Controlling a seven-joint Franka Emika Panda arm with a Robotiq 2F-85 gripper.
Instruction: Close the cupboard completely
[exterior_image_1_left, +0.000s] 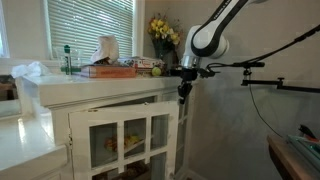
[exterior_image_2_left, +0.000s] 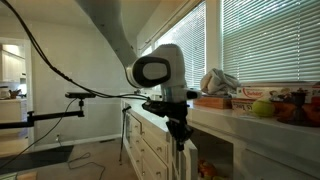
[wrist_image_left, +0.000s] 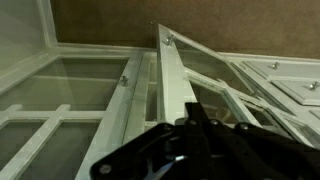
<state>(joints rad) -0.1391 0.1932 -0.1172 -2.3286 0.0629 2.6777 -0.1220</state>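
The ajar door's edge (wrist_image_left: 172, 75) is beside my gripper, which points down. I should move back, turn my fingers toward the door's front (exterior_image_1_left: 172, 125) and push the door closed.
The cupboard (exterior_image_1_left: 120, 135) is a white cabinet with glass-pane doors, seen in both exterior views (exterior_image_2_left: 215, 150). In the wrist view one door (wrist_image_left: 175, 95) stands ajar, its thin edge toward me, with a small knob (wrist_image_left: 168, 40) near its top. The neighbouring door (wrist_image_left: 60, 120) lies flat and has its own knob (wrist_image_left: 124, 80). My gripper (exterior_image_1_left: 184, 92) hangs at the cupboard's front corner just below the top, and it also shows in an exterior view (exterior_image_2_left: 180, 135). In the wrist view its dark fingers (wrist_image_left: 195, 130) look pressed together, close to the ajar door's edge, holding nothing.
The cupboard top (exterior_image_1_left: 110, 80) holds a crumpled light cloth, board game boxes, a slim green object (exterior_image_1_left: 68, 60) and yellow flowers (exterior_image_1_left: 163, 32). A black boom stand (exterior_image_1_left: 265, 80) reaches in beside the arm. White drawers (exterior_image_2_left: 150, 150) run along behind the gripper.
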